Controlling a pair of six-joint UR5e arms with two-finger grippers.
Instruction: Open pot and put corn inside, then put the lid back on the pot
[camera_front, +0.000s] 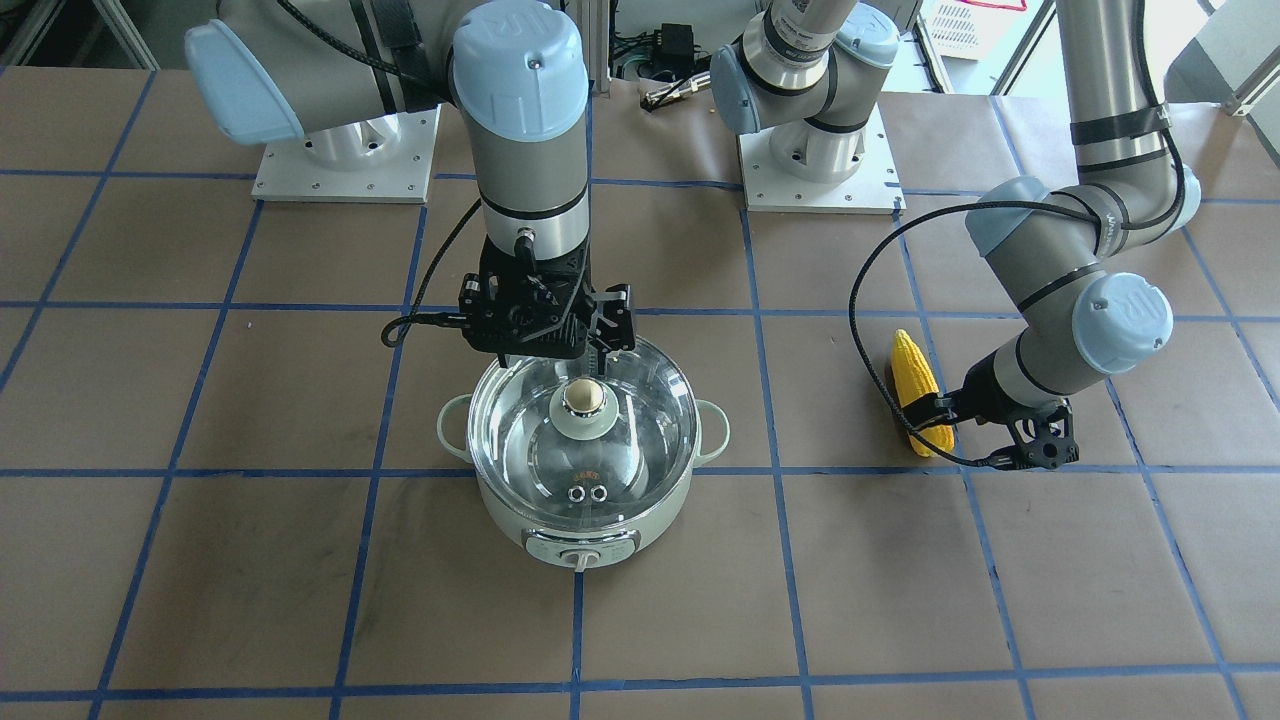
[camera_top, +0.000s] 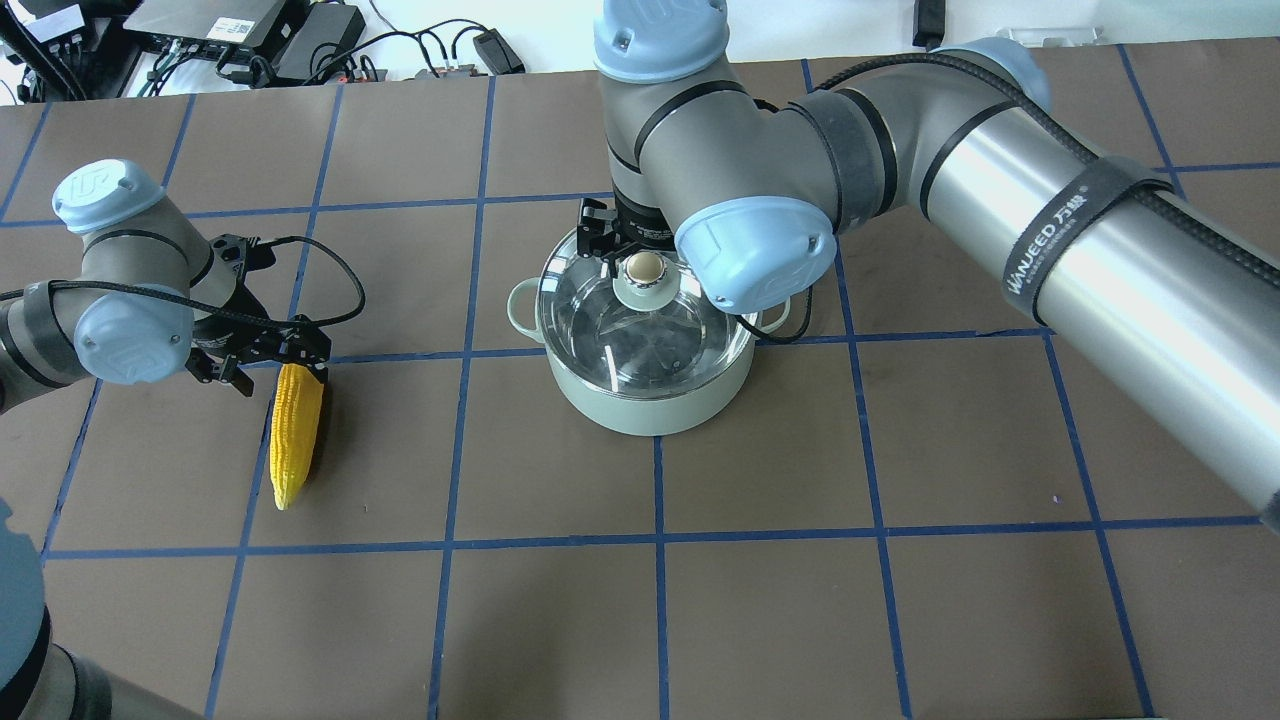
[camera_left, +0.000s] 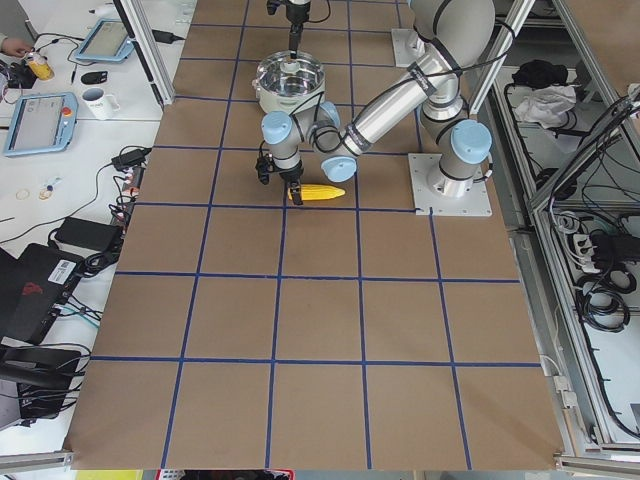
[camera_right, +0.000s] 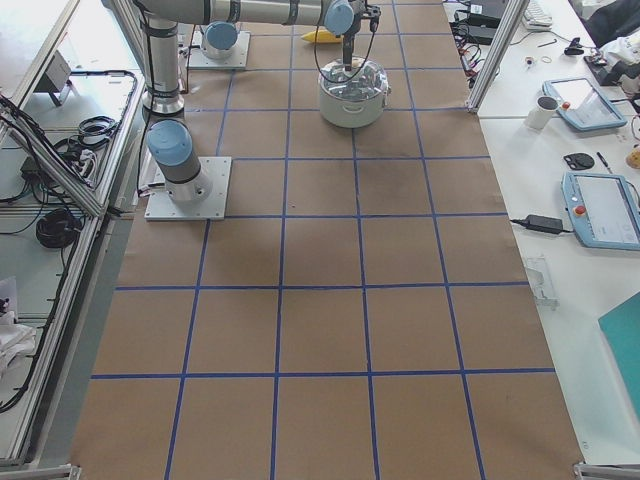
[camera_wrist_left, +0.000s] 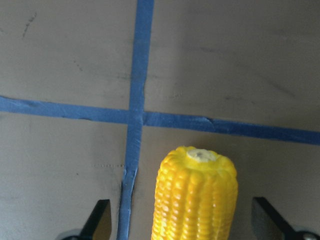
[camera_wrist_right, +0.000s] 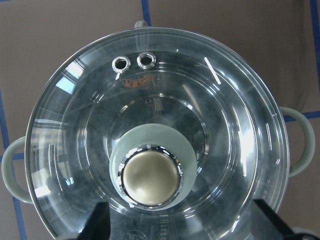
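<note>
My gripper will make the corn (camera_front: 913, 370) squeeze in and bulge at its end when it grips and lifts it, because the puffy kernels (camera_wrist_left: 189, 200) blend into a smooth skin.
The mint-green pot (camera_front: 585, 530) stands mid-table with the clear glass lid (camera_front: 625, 445) on it; it also shows in the overhead view (camera_top: 650, 400). My right gripper (camera_wrist_right: 182, 222) is open, straight above the lid, with its fingers higher than the ball knob (camera_wrist_right: 151, 177) and not touching it. The yellow corn (camera_top: 295, 430) lies flat on the table to the pot's left. My left gripper (camera_wrist_left: 182, 220) is open and straddles the corn's (camera_wrist_left: 196, 200) blunt end with a gap on each side. The pot's inside shows only steel through the glass.
The table (camera_top: 800, 560) is brown with a blue tape grid. The two arm base plates (camera_front: 345, 160) stand at the robot's edge. The right arm's long forearm (camera_top: 1100, 240) spans the table's right half. A side bench with tablets and a mug (camera_right: 545, 108) lies along the table's long edge opposite the arm bases.
</note>
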